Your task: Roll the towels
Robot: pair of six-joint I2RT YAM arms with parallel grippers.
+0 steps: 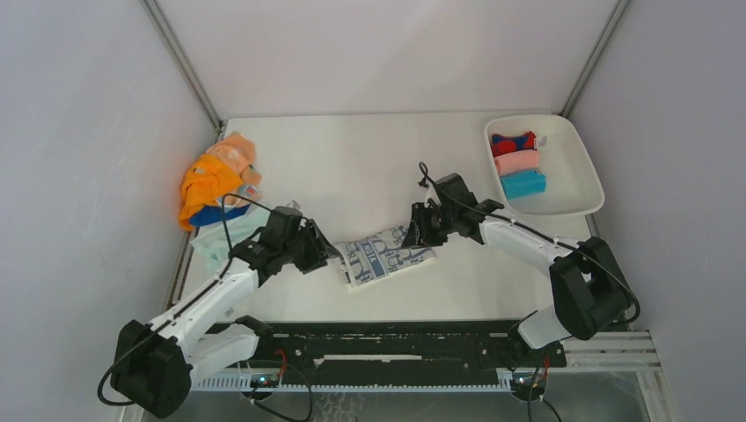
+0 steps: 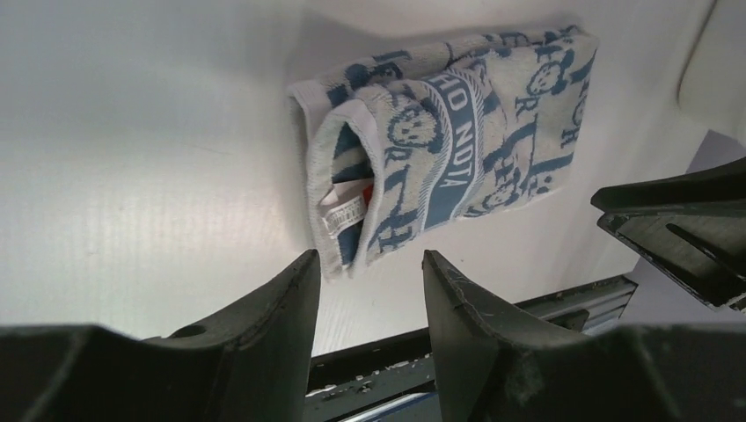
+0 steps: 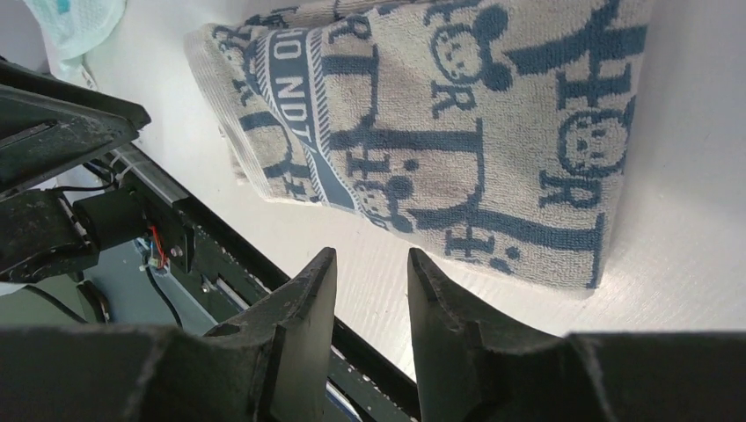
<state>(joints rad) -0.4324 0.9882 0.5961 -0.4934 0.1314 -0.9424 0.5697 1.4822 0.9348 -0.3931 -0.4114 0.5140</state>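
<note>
I should pull the upper hem point(image 2: 376, 189) straight with my left gripper before rolling, as the towel's upper layer bunches up point(image 2: 362, 119) by the label, short of the lower layer's far edge.
A folded white towel with blue print point(image 1: 385, 254) lies flat on the table between the arms. It also shows in the left wrist view point(image 2: 449, 141) and in the right wrist view point(image 3: 457, 123). My left gripper point(image 1: 327, 249) is open and empty, just off the towel's left end point(image 2: 368, 257). My right gripper point(image 1: 415, 232) is open and empty at the towel's right end point(image 3: 371, 255). Three rolled towels, a red and blue one point(image 1: 513, 142), a pink one point(image 1: 516, 162) and a blue one point(image 1: 522, 184), lie in the white tray point(image 1: 581, 167).
A pile of unrolled towels, orange point(image 1: 211, 180) and pale green point(image 1: 213, 242), sits at the table's left edge. The black rail point(image 1: 396, 343) runs along the near edge. Grey walls close in both sides.
</note>
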